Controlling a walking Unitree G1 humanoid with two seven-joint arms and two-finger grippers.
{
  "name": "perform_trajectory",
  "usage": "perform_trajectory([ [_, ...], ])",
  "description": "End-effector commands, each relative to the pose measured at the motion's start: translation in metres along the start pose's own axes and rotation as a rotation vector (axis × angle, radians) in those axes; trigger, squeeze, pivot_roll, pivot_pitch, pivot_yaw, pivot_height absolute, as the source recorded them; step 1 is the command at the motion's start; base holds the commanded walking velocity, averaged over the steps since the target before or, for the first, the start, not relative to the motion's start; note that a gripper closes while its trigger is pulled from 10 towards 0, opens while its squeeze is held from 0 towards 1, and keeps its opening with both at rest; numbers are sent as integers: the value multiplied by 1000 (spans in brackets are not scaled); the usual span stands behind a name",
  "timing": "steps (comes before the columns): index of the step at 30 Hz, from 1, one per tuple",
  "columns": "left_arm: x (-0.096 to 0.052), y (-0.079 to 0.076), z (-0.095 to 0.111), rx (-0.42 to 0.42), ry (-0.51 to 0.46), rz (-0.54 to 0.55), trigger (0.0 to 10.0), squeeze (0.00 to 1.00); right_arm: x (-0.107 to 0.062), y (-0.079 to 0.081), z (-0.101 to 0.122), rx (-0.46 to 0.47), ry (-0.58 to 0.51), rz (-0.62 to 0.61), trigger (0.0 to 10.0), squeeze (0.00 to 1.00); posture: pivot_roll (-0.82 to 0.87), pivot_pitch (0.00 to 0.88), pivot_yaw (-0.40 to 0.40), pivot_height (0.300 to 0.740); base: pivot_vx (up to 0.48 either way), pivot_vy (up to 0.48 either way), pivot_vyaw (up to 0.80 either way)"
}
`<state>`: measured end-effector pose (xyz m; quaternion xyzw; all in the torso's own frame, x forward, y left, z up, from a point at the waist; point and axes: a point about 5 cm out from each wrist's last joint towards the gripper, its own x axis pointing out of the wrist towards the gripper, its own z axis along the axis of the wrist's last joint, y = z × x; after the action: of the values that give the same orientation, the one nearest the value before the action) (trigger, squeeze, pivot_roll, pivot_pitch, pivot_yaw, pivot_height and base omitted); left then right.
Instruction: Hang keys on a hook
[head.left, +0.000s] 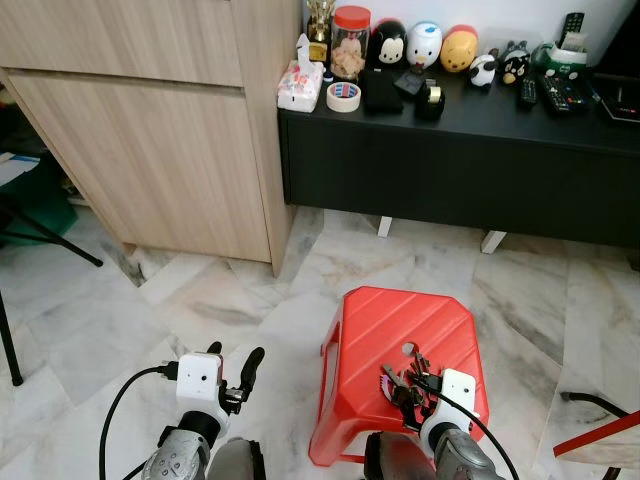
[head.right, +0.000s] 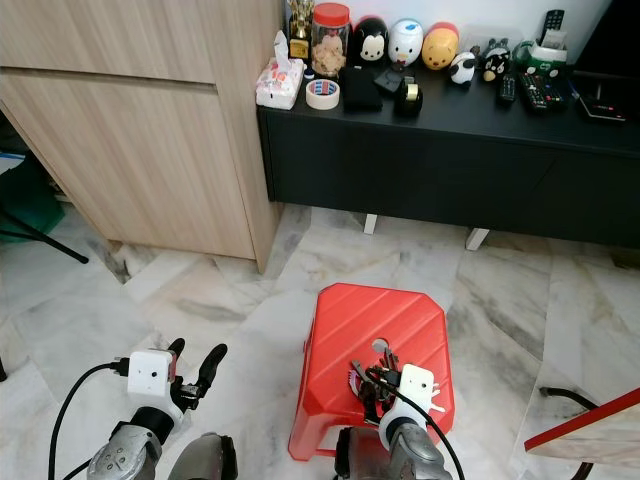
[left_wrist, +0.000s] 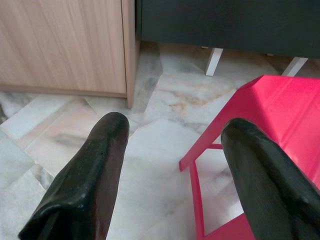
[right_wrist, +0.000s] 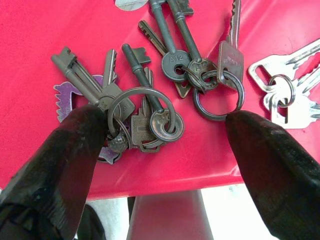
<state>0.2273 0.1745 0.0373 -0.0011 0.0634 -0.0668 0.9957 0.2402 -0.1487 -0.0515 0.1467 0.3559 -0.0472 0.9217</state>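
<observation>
I expect the purple piece to dangle along when I lift the bunch of keys, because a thin ring (right_wrist: 125, 134) joins the big ring by the purple piece (right_wrist: 65, 100).
Several dark keys on rings (right_wrist: 145, 117) lie in a bunch on the near part of a red plastic stool (head.left: 400, 325), with a second ring (right_wrist: 218, 95) and a small silver set (right_wrist: 285, 95) beside them. In the eye views the bunch of keys (head.left: 408, 378) sits just ahead of my right gripper (head.left: 412, 398). My right gripper (right_wrist: 162, 120) is open, one fingertip touching the bunch on one side, the other by the second ring. My left gripper (head.left: 235, 355) is open and empty over the marble floor, left of the stool.
A light wooden cabinet (head.left: 150, 150) stands at the back left. A low black sideboard (head.left: 460, 165) carries a tissue box, tape roll, jar, figurines and remotes. Black furniture legs (head.left: 50, 240) cross the floor at the left, and a red-edged board (head.left: 600, 435) sits at the bottom right.
</observation>
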Motion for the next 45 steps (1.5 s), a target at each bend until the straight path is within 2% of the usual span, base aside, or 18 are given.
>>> perform_trajectory([
  [1, -2, -1, -1, 6, 17, -3, 10000, 0, -1, 2, -7, -3, 32, 9, 10000, 0, 34, 186, -53, 648, 0, 0, 0],
  [3, -2, 0, -1, 7, 18, -2, 10000, 0, -1, 2, -6, -5, 28, 12, 10000, 0, 34, 186, -54, 648, 0, 0, 0],
  [4, -2, 1, -1, 7, 21, 0, 10000, 0, 0, 2, -5, -6, 24, 15, 3255, 0, 35, 185, -54, 648, 0, 0, 0],
  [5, -2, 3, -2, 7, 27, 2, 10000, 0, 0, 3, -4, -7, 19, 19, 0, 0, 36, 183, -54, 648, 0, 0, 0],
  [16, -1, 3, -7, 6, 38, 2, 10000, 0, -1, 5, -7, -22, 24, 26, 0, 0, 36, 180, -55, 648, 0, 0, 0],
  [36, 3, 2, -6, 6, 35, 4, 10000, 0, 1, 10, 3, -53, -15, 53, 0, 0, 36, 172, -59, 648, 0, 0, 0],
  [39, 4, 2, -5, 6, 33, 4, 10000, 0, 2, 11, 7, -40, -39, 59, 0, 0, 37, 170, -59, 648, 0, 0, 0],
  [41, 5, 2, -5, 8, 30, 5, 10000, 0, 2, 14, 16, -31, -105, 85, 0, 0, 36, 168, -58, 648, 0, 0, 0],
  [45, 6, 2, -4, 8, 28, 5, 10000, 0, 1, 18, 22, -16, -154, 119, 0, 0, 33, 163, -58, 648, 0, 0, 0],
])
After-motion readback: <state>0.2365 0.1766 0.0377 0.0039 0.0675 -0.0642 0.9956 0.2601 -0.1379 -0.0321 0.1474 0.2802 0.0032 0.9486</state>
